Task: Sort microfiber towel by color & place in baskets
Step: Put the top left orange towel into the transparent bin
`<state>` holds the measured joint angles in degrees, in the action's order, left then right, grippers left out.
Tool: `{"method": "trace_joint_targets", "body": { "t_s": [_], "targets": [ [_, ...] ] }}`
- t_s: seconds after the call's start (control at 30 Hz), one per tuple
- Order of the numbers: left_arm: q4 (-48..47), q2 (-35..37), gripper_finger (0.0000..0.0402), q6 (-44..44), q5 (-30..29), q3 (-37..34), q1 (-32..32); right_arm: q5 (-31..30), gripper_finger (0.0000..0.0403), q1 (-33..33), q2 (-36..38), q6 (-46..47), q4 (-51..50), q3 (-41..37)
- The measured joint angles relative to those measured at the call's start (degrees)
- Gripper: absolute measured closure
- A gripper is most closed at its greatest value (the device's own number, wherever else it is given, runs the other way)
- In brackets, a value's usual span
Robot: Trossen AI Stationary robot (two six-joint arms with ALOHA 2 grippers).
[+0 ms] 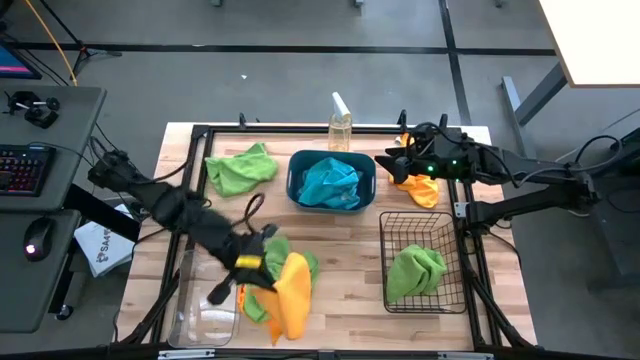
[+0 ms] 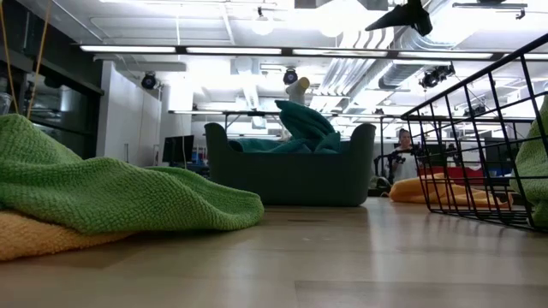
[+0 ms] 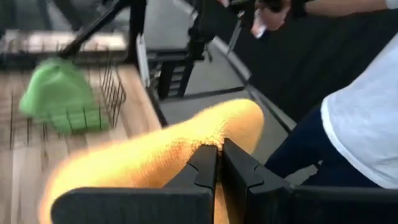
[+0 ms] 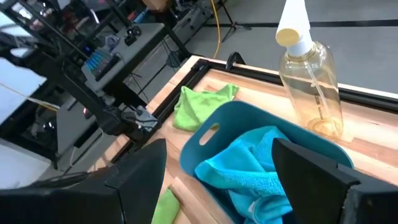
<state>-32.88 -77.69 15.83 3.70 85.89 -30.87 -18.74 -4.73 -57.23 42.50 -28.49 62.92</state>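
My left gripper should keep going until it is over the clear bin [image 1: 204,314] and let go there, because its fingers hold only the orange towel [image 1: 294,299] and the bin is empty.
My left gripper [image 1: 262,268] is near the table's near-left, shut on an orange towel [image 1: 292,295] that hangs in the air over a green towel [image 1: 262,308]. In the low view a green towel [image 2: 111,192] lies on orange cloth [image 2: 26,235]. The clear bin [image 1: 205,300] stands at the near-left corner. The teal tub [image 1: 298,185] holds turquoise towels [image 1: 330,183]. The black wire basket [image 1: 440,225] holds a green towel [image 1: 415,270]. My right gripper [image 1: 388,165] is open above the tub's far right rim, and its fingers straddle the tub [image 4: 205,137] in the right wrist view. Another green towel [image 1: 240,168] and another orange one [image 1: 422,190] lie at the far side. My left gripper [image 3: 219,149] pinches the orange towel between its two shut fingers on a bunched part [image 3: 205,134] near one end. The cloth bulges out past the fingertips and trails away toward the near edge [image 1: 290,320]. I cannot tell whether it is one layer or several.
A clear spray bottle [image 1: 341,125] stands at the far edge behind the tub. A black frame [image 1: 300,128] borders the table. A person in a white top [image 3: 364,118] stands beyond the near edge. Bare wood [image 1: 345,270] lies between the pile and the wire basket.
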Motion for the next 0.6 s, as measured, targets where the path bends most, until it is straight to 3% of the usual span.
{"method": "trace_joint_targets", "body": {
  "t_s": [0.1, 0.23, 0.33, 0.47, 0.6],
  "targets": [
    [-7.7, 1.4, 0.0401, 8.5, -6.8, 0.0, -5.0, 0.9, 0.0114, 0.0, -0.5, -0.5, -0.1, 0.0],
    [-22.8, 4.6, 0.0401, 26.3, -15.7, 0.0, -12.5, 1.6, 0.0114, 0.0, -0.5, -2.4, -0.9, 0.0],
    [-28.8, 6.8, 0.0401, 38.4, -19.9, 0.0, -18.7, 2.2, 0.0114, 0.0, -0.5, -3.8, -1.8, 0.0],
    [-34.6, 8.5, 0.0401, 48.3, -21.1, 0.0, -25.4, 2.7, 0.0114, 0.0, -0.5, -5.1, -2.5, 0.0],
    [-41.7, 8.3, 0.0401, 54.1, -17.5, 0.0, -29.2, 2.7, 0.0114, 0.0, -0.5, -5.5, -2.6, 0.0]
  ]
}}
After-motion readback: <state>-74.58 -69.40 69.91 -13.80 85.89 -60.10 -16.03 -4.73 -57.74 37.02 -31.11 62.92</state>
